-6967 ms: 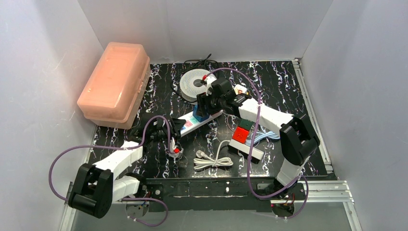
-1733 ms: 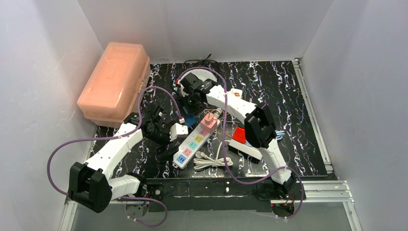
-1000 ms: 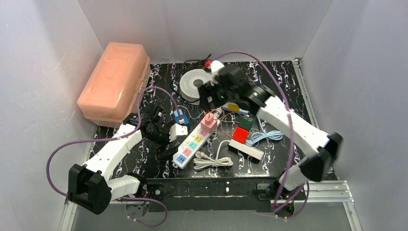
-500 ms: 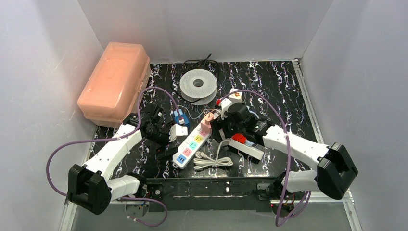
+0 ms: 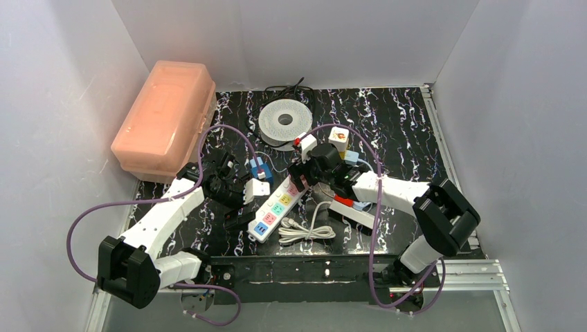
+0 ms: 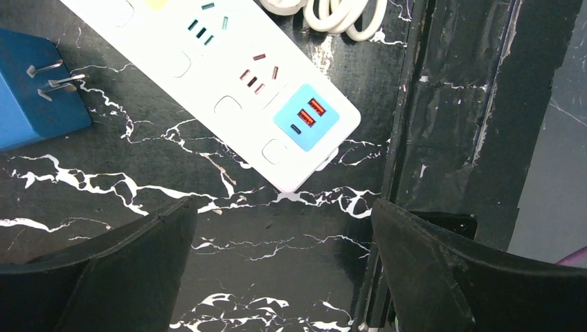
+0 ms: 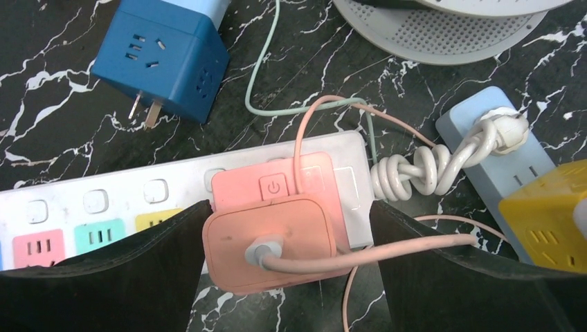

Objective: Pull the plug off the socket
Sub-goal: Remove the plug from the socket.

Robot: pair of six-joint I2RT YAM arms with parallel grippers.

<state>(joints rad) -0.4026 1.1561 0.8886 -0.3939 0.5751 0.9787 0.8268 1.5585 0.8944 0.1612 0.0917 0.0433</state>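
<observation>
My right gripper is to pull the pink plug, and the white power strip lies loose under that plug, so my left gripper should hold the power strip's near end during the pull.
A white power strip lies diagonally in the middle of the table. A pink plug with a pink cord sits in the strip's far end, next to a pink power button. My right gripper hovers over this plug, open, one finger on each side and neither touching it. In the top view the gripper hides most of the plug. My left gripper is open and empty just left of the strip's near end.
A loose blue cube adapter lies left of the strip. A white spool is behind, a pink box far left. A coiled white cable, a second strip and a yellow cube crowd the right.
My right arm swung from the spool area toward the front and has now come back over the pink plug, jaws open. The left arm and the power strip have also moved.
</observation>
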